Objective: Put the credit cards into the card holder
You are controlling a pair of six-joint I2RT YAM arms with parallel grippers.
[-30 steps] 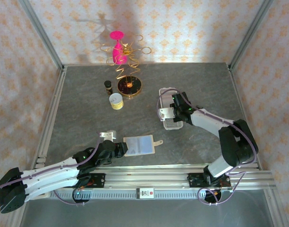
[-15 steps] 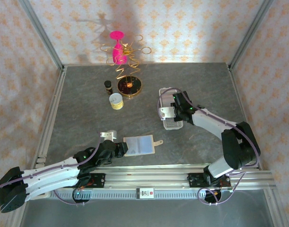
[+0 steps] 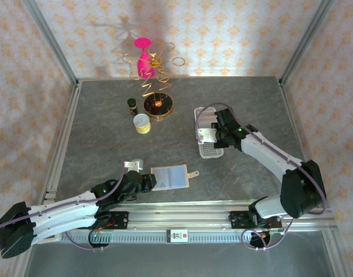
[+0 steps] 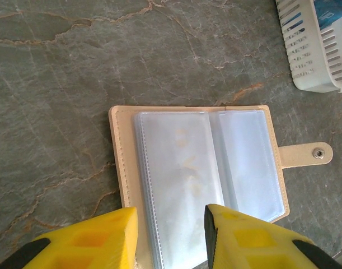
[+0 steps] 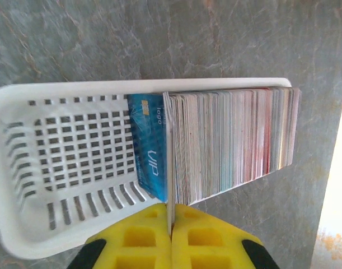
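Note:
The robot's right gripper holds cards pressed together (image 5: 169, 145), so it should lower them into the tray's empty end (image 5: 75, 151) and separate them there before the robot fills the card holder.
The credit cards (image 5: 232, 140) stand on edge in a tight stack at the back end of a white perforated tray (image 5: 47, 92). A blue VIP card (image 5: 148, 151) leans at the stack's front end. My right gripper (image 5: 171, 216) is shut on the near edge of thin pale cards pressed together (image 5: 169, 162) next to that blue one. From above, that gripper (image 3: 215, 136) hovers over the tray (image 3: 211, 152). The card holder (image 4: 198, 162), a beige wallet with clear sleeves, lies open and flat. My left gripper (image 4: 171, 224) stands open astride its near left page, above the holder (image 3: 171, 177).
At the back left stand a pink glass in a gold wire stand (image 3: 146, 60) with a round dark base (image 3: 158, 105), a small dark bottle (image 3: 131, 104) and a yellow and white tin (image 3: 141, 123). Metal rails (image 3: 182, 213) run along the near edge, and the tray's corner (image 4: 313, 50) lies just beyond the holder.
The right jaws have closed onto cards in the tray, and the right arm's elbow has swung to the right. The left arm and the holder have not moved.

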